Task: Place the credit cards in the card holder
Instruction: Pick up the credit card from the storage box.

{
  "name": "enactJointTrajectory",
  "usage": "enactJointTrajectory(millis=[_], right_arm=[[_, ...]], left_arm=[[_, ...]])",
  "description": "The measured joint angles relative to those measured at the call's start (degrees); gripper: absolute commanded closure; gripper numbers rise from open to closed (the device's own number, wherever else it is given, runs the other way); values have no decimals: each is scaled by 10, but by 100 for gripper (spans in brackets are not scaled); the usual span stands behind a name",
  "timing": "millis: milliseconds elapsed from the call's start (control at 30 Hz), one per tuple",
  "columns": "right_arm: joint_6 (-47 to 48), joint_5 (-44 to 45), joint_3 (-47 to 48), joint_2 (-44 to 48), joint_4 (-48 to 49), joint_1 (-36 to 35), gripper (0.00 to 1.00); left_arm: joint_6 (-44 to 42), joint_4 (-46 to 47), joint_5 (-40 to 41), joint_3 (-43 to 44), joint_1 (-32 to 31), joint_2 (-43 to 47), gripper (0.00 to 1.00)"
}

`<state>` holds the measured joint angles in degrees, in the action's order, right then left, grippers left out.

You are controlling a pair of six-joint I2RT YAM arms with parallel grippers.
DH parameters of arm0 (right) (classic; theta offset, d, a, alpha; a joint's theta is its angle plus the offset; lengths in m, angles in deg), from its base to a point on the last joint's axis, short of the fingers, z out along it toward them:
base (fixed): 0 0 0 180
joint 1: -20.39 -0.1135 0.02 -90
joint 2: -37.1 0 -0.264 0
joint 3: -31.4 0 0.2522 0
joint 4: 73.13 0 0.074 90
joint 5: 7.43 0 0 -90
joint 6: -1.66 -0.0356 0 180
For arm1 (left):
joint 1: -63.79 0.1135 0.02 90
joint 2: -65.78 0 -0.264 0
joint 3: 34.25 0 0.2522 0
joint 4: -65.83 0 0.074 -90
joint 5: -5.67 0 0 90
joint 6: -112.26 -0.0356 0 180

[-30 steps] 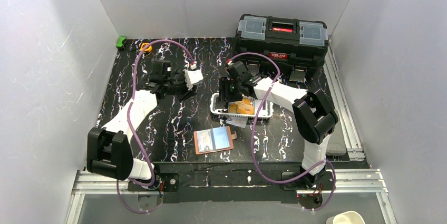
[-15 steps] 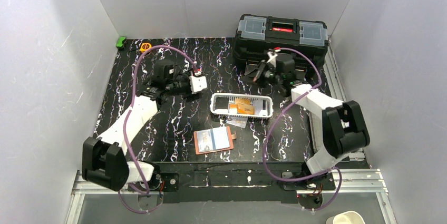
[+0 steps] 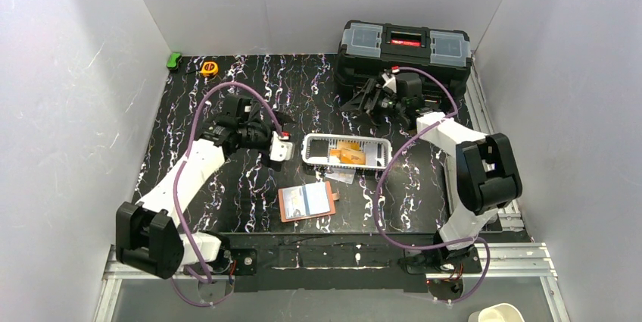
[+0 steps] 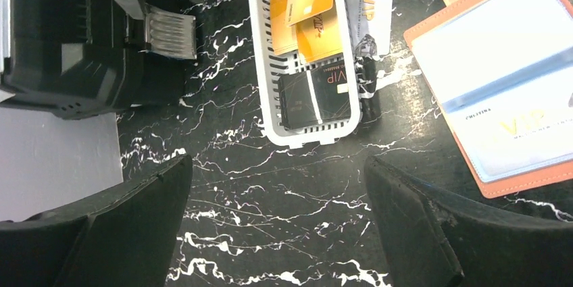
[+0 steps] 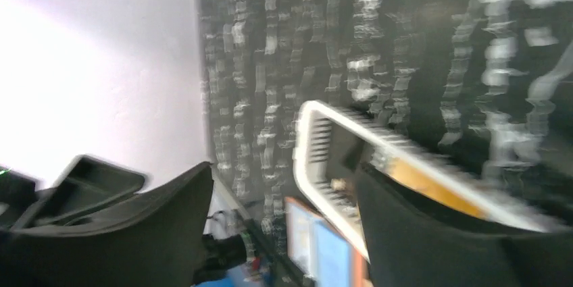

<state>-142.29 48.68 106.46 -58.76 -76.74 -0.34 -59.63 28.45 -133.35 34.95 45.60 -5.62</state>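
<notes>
I should close my left gripper and brace the basket's end (image 4: 311, 136) with it while my right gripper lifts the black credit card (image 4: 315, 96), because the card lies flat inside the white basket.
The card holder (image 3: 306, 201) lies open and flat at the table's front middle, a light blue card behind its clear window (image 4: 496, 91). Three orange credit cards (image 4: 307, 13) and a black one (image 4: 317, 94) lie in the white slotted basket (image 4: 259, 64). A pale card (image 4: 371, 7) rests on the table beside the basket. My left gripper (image 4: 277, 223) hovers open and empty over bare table just left of the basket (image 3: 312, 157). My right gripper (image 3: 362, 104) hangs open and empty in front of the toolbox. Its wrist view is blurred, showing the basket rim (image 5: 307, 159).
A black toolbox (image 3: 405, 53) stands at the back right, its latch (image 4: 169, 30) near the basket's far side. A green object (image 3: 175, 59) and a yellow tape measure (image 3: 209, 68) lie at the back left. White walls enclose the table.
My right arm lifted away from the basket and swung back to the toolbox front, jaws now open. My left gripper opened and moved down towards the basket's left end.
</notes>
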Motion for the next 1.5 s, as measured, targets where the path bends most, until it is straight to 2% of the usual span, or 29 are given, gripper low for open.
enactJointTrajectory(millis=[67,133,200,300,467,667,1033,1500], right_arm=[[30,37,8,-15,-41,21,2],[73,100,27,-17,-115,-8,2],[95,123,43,-16,-143,-49,2],[120,132,68,-16,-171,-97,12],[137,158,82,-19,-189,-118,25],[125,158,82,-64,-190,-129,29],[84,136,56,-107,-139,-130,30],[56,121,40,-135,-85,-114,33]], left_arm=[[-33,-35,1,22,0,-16,2],[-57,-35,3,26,0,-27,2],[-62,4,2,1,0,-21,2],[-74,48,4,-43,-3,-20,10],[-44,119,4,-43,-19,-66,40],[9,203,13,-40,-35,-129,63],[36,267,22,-12,-64,-203,66],[22,261,26,4,-82,-249,69]])
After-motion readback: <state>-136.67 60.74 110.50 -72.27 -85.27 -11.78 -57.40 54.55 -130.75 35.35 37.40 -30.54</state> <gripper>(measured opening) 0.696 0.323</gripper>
